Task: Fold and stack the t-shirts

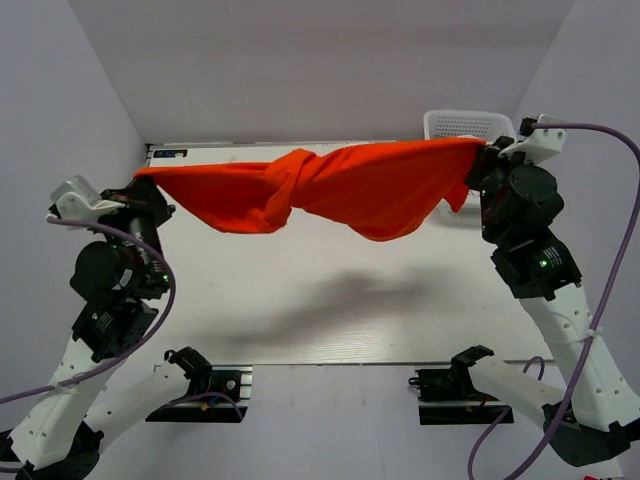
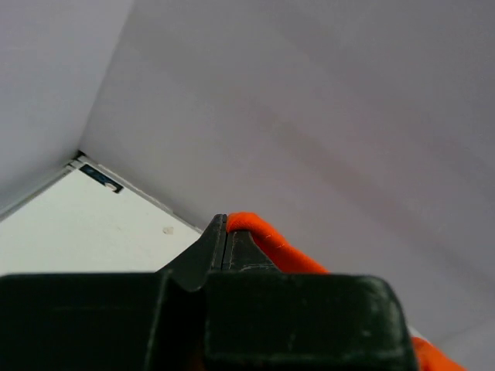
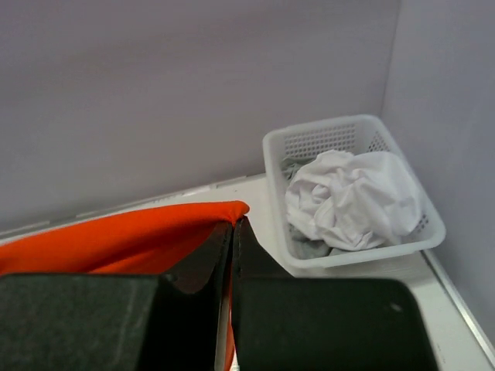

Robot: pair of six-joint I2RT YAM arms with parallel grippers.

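Note:
The orange-red t-shirt is hanging with a twist at its middle [image 1: 287, 190]. I should put it down on the white table [image 1: 325, 258], and my left gripper should grab another part of it before I fold it.
The orange-red t-shirt [image 1: 330, 190] hangs in the air, stretched between my two grippers above the white table [image 1: 330, 310], twisted near its middle and sagging. My left gripper [image 1: 148, 178] is shut on its left corner; the cloth edge [image 2: 267, 239] pokes out at the closed fingertips [image 2: 224, 224]. My right gripper [image 1: 484, 152] is shut on its right corner [image 3: 155, 232], with the jaws pressed together [image 3: 233, 226]. The white t-shirt [image 3: 352, 197] lies crumpled in the white lattice basket [image 3: 352, 259] at the back right.
The basket [image 1: 462, 125] stands in the far right corner behind my right arm. Grey walls close the table at the back and both sides. The shirt's shadow falls on the table's middle.

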